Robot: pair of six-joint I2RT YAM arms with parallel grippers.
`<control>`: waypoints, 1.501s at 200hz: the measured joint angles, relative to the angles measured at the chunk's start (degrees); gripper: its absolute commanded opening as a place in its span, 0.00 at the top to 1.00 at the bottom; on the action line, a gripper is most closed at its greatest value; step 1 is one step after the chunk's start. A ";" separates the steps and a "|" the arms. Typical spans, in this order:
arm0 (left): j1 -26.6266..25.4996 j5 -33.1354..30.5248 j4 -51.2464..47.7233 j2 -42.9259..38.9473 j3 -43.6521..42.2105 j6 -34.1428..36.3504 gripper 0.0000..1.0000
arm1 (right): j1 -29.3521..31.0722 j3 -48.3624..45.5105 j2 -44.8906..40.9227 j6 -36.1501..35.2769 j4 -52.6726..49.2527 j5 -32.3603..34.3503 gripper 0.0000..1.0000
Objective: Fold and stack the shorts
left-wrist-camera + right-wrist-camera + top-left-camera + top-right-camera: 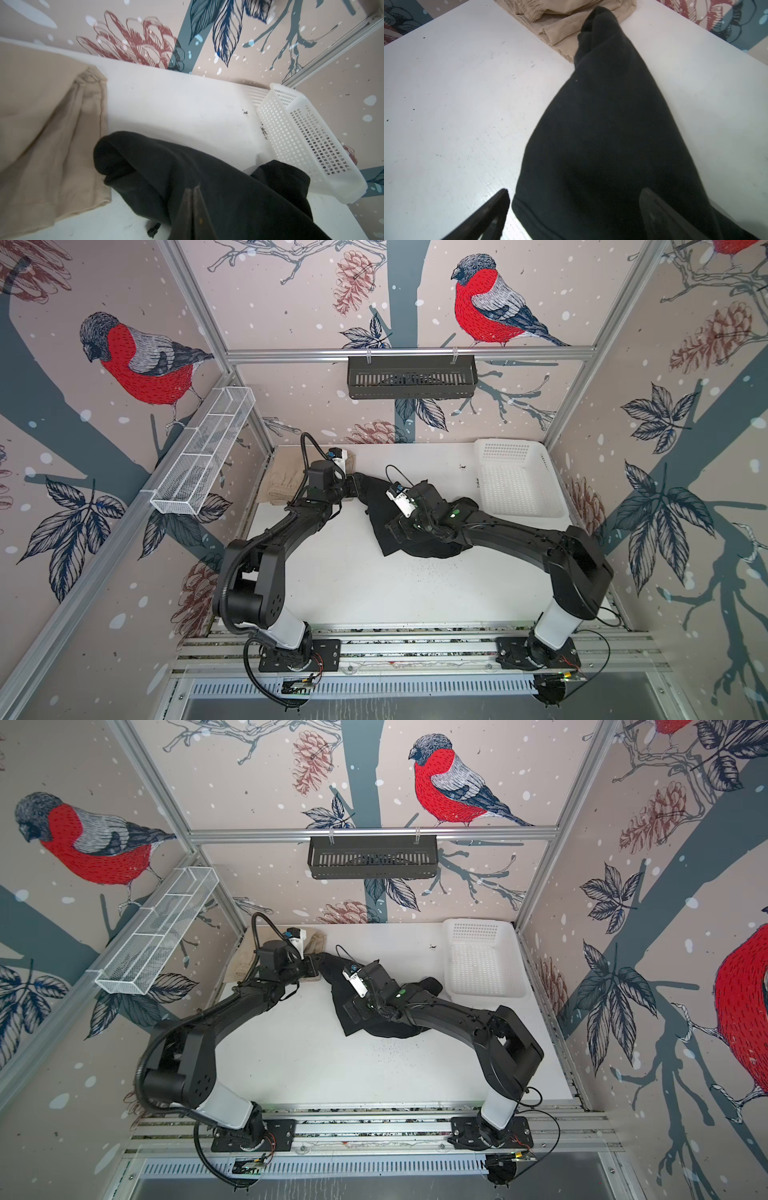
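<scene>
I am looking at smooth cloth and a flat hem [532, 222] on the black shorts [438, 548], so I should expect the gathered waistband to be hidden in the crumple when I lift.
The black shorts [376, 514] [338, 1006] lie crumpled mid-table, one end drawn out toward the back left. My left gripper [353, 487] [313, 967] [194, 188] is shut above that end, its jaws pressed together, empty and clear of the dark cloth [228, 187]. My right gripper [395, 510] [349, 988] [575, 207] is open just above the black shorts [612, 124], one finger [492, 209] over bare table and the other over cloth. The beige shorts [282, 485] [243, 965] [52, 135] [562, 27] lie folded at the back left, partly hidden by the left arm.
A white perforated basket [515, 485] [482, 961] [301, 135] stands at the back right with nothing in it. A white wire shelf [203, 456] hangs on the left wall and a black shelf [411, 377] on the back wall. The white table [353, 585] runs to the front rail.
</scene>
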 measured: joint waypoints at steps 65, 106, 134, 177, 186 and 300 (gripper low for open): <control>0.26 -7.85 -13.57 -16.02 3.17 1.44 0.99 | 5.51 10.49 14.51 4.26 3.65 11.34 0.00; 2.27 -11.21 -17.81 -21.44 0.52 0.87 0.12 | 5.90 20.00 24.44 4.15 -0.81 23.58 0.32; 2.97 -12.31 -18.91 -22.77 -2.40 -0.24 0.03 | 4.94 19.93 22.18 3.61 -2.23 25.35 0.98; 3.30 -12.26 -19.12 -21.73 -3.87 0.02 0.03 | -1.77 11.04 5.01 4.46 -2.08 10.97 0.99; 3.45 -12.20 -19.15 -21.75 -3.93 0.02 0.03 | -4.17 8.83 0.35 5.86 -1.73 5.31 0.99; 8.59 -13.70 -23.32 -27.43 -1.92 1.77 0.03 | -7.41 30.01 7.61 16.46 2.82 -23.74 0.99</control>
